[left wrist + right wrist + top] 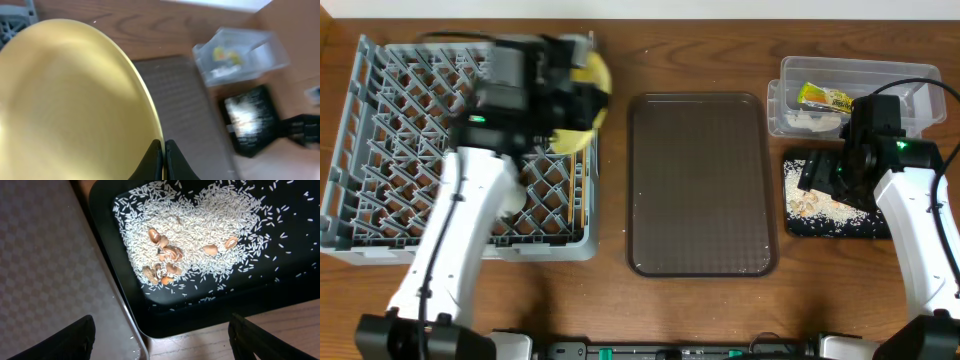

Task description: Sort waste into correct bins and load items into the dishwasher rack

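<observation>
The yellow plate [601,76] is tilted past the side of the rack, so my left gripper needs to turn the plate upright and lower it into the slots [578,182] next to the chopsticks.
My left gripper [163,150] is shut on the rim of the round yellow plate [65,105] and holds it on edge over the right side of the grey-blue dishwasher rack [380,130]; the plate [590,85] shows blurred beside the arm overhead. My right gripper [160,335] is open and empty above the near corner of the black tray [165,315], which holds rice-like scraps [200,225] with brown shell bits. The clear tub [790,75] holds the yellow-green wrapper [825,97] and white tissue [810,120]. Wooden chopsticks [578,195] lie in the rack.
The brown serving tray [700,185] lies bare between the rack and the bins. A white bowl or cup [510,200] shows partly under my left arm in the rack. The right arm [920,230] stands over the black tray's right side.
</observation>
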{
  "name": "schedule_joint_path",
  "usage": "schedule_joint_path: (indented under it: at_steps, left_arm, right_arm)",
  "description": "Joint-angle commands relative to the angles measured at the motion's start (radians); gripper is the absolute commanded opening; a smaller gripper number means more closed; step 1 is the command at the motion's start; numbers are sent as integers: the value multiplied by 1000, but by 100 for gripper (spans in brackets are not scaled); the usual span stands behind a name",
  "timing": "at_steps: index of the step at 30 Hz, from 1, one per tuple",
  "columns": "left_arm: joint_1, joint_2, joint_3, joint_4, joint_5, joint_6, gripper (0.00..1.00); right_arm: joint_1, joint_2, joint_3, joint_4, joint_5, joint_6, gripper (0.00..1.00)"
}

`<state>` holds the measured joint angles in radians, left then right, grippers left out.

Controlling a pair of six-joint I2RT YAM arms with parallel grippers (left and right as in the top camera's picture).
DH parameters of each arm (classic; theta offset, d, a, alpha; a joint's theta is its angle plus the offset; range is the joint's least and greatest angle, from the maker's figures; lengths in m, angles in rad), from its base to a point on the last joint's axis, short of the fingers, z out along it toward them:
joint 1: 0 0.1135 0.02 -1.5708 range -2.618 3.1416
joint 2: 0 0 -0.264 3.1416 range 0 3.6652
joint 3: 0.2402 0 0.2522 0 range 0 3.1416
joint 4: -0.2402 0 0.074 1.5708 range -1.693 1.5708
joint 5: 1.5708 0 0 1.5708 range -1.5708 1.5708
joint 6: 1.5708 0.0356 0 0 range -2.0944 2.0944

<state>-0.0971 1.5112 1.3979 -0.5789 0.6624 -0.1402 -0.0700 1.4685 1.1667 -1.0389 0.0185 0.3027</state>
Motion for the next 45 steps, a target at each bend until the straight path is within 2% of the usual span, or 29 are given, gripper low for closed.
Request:
schedule_joint_path:
  at_steps: [1, 3, 7, 14, 17, 21, 27, 33, 34, 35, 36, 40, 45]
  left_arm:
    - [130, 11, -3, 0, 388, -35, 6]
    - [194, 20, -3, 0, 492, -42, 6]
    - [262, 36, -3, 0, 609, -66, 6]
    - [271, 74, -8, 0, 625, -200, 6]
    - [271, 97, -22, -1, 572, -312, 6]
    - [272, 126, -41, 0, 460, -375, 6]
    - [272, 184, -42, -1, 438, -374, 6]
    - [272, 219, -42, -43, 254, -360, 7]
    - [272, 219, -42, -44, 241, -341, 17]
    - [272, 219, -42, -42, 239, -328, 36]
    - [272, 219, -42, -42, 239, -324, 50]
    - [275, 214, -41, -43, 241, -305, 65]
    - [288, 163, -39, -44, 171, -264, 77]
  right_arm:
    - [-8, -12, 14, -2, -1, -12, 83]
    - [-8, -12, 14, -2, 0, -12, 83]
    - [-8, -12, 14, -1, 0, -12, 83]
    - [-8, -12, 14, -2, 0, -12, 82]
    - [-8, -12, 14, -2, 0, -12, 83]
    - [-8, -12, 14, -3, -1, -12, 83]
    - [-8, -12, 14, -4, 0, -12, 83]
    - [-8, -12, 14, -9, 0, -12, 83]
    - [-8, -12, 14, -10, 0, -12, 83]
    - [-8, -12, 14, -11, 0, -12, 83]
    - [-8, -12, 14, -11, 0, -12, 83]
    - [-8, -12, 14, -9, 0, -12, 83]
    - [-8, -12, 14, -1, 0, -13, 84]
